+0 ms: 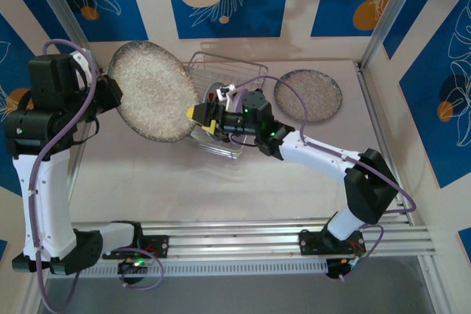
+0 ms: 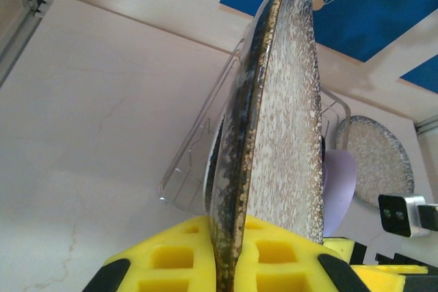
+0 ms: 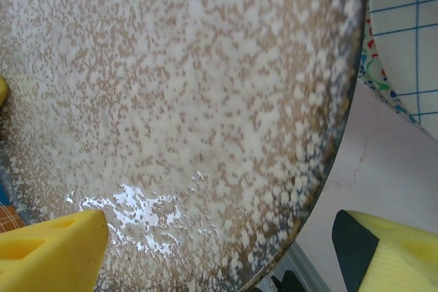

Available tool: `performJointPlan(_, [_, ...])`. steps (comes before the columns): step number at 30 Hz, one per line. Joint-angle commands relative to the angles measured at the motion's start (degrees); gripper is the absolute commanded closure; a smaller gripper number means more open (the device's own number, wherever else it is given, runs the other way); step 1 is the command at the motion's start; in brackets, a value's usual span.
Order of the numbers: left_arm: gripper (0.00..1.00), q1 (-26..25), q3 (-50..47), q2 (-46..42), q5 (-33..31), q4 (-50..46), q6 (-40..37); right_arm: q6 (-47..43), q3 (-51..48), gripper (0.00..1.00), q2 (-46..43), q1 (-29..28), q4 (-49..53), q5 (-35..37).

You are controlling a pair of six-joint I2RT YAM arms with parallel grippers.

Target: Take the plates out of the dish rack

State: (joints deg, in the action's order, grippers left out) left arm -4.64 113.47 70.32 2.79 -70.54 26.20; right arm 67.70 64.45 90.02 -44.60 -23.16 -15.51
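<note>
My right gripper's open fingers are on both sides of the held speckled plate's free rim [image 3: 287,243], so I should keep moving them in until they close there [image 1: 196,98].
A large speckled grey-brown plate [image 1: 153,92] hangs tilted in the air left of the dish rack [image 1: 229,71]. My left gripper [image 1: 112,95] is shut on its left rim. In the left wrist view the plate [image 2: 287,100] stands edge-on, pinched between the yellow pads of that gripper [image 2: 229,254]. My right gripper [image 1: 201,118] is open at the plate's right edge, over the rack. The right wrist view has the speckled face [image 3: 185,94] close up, its lower rim lying between the spread yellow fingertips [image 3: 55,251]. A lilac plate [image 2: 340,182] and a white grid-lined plate [image 3: 404,32] sit in the rack.
A second speckled plate [image 1: 309,95] lies flat on the table right of the rack. The rack's wire side [image 2: 198,141] sits just behind the held plate. Walls close the table at the back and on both sides. Bare tabletop [image 1: 221,189] lies in front of the rack.
</note>
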Motion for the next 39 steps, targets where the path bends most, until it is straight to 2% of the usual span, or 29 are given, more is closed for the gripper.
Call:
performJointPlan(1, [1.00, -0.2, 1.3, -0.4, 4.9, 16.7, 5.0, 1.2, 2.2, 0.14, 1.0, 0.9, -2.2, -1.5])
performJointPlan(14, [1.00, -0.2, -0.9, 3.7, 9.2, 25.0, 10.4, 4.0, 4.8, 0.14, 3.2, 4.7, -5.1, -2.8])
performJointPlan(24, [1.00, -0.2, -4.3, 5.3, 13.2, 32.1, 17.0, 7.4, 7.3, 0.19, 5.7, 8.6, -8.9, -3.3])
performJointPlan(39, [1.00, -0.1, -11.6, 6.0, 17.4, 42.7, 25.3, 9.8, 12.5, 0.51, 8.9, 12.0, -9.7, -2.8])
